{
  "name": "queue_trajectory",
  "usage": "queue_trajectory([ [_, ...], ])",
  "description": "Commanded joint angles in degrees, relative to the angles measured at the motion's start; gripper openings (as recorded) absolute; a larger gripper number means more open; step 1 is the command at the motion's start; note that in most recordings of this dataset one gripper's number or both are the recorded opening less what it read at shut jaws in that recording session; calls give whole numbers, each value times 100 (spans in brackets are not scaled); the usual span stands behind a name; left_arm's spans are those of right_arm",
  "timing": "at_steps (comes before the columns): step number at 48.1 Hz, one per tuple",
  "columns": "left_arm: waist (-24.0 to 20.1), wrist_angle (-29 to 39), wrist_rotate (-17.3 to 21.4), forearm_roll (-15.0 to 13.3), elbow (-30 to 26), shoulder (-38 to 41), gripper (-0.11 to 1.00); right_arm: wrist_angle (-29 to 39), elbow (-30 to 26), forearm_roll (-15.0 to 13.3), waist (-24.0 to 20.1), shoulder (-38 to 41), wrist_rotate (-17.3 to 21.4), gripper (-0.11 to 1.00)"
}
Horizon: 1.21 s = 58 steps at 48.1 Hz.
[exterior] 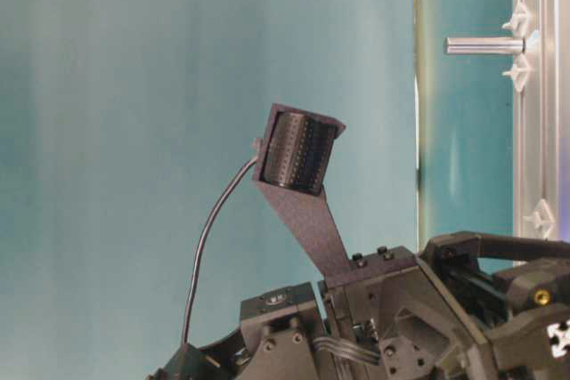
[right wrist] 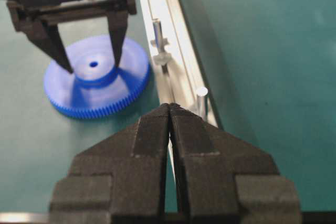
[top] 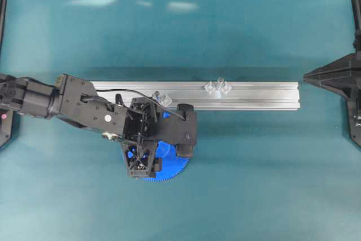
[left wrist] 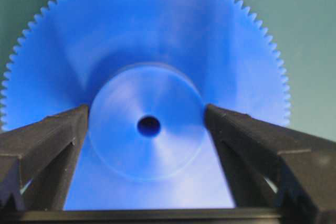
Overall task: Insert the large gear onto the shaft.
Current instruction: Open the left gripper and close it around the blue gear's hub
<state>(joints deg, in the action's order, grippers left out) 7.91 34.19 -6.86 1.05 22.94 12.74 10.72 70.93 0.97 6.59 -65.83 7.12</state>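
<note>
The raised middle of the large gear (top: 174, 163) has an open round hole (left wrist: 148, 126), so the tip of the shaft will come through the large gear when the robot lowers it.
The large gear (left wrist: 147, 45), bright blue, lies flat on the teal table (top: 254, 184), just in front of the rail. It also shows partly under the arm from overhead (top: 169, 169) and whole in the right wrist view (right wrist: 94, 85). My left gripper (left wrist: 147, 111) points down over it, closed on the raised hub (right wrist: 92, 66), one finger against each side. The shaft (top: 218, 86) stands upright on the rail between two clear feet, also seen at table level (exterior: 485, 44) and close to my right gripper (right wrist: 201, 98). That right gripper (right wrist: 169, 107) is shut and empty at the rail's right end (top: 307, 76).
A long grooved aluminium rail (top: 254, 95) crosses the middle of the table. A second look-alike pin (top: 159, 97) (right wrist: 156, 30) stands on it beside my left wrist. Black frame posts (top: 355, 4) run along both side edges.
</note>
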Motion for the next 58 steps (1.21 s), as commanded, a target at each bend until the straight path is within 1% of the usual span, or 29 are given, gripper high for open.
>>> queue_trajectory([
  [1, 44, 9, 0, 18, 9, -44, 94, -35, -53, 9, 18, 26, 53, 7],
  [11, 70, 18, -18, 18, 88, -35, 94, -26, -26, 9, 18, -26, 53, 7],
  [43, 70, 53, -35, 18, 70, 18, 93, -35, -18, 9, 26, -35, 53, 7],
  [48, 70, 97, -26, 18, 70, 44, 89, -35, -26, 9, 18, -35, 53, 7],
  [53, 70, 229, -35, 18, 35, 44, 77, -44, -26, 9, 26, -35, 53, 7],
  [58, 70, 255, -26, 18, -35, 18, 77, -44, -18, 9, 18, -35, 53, 7],
])
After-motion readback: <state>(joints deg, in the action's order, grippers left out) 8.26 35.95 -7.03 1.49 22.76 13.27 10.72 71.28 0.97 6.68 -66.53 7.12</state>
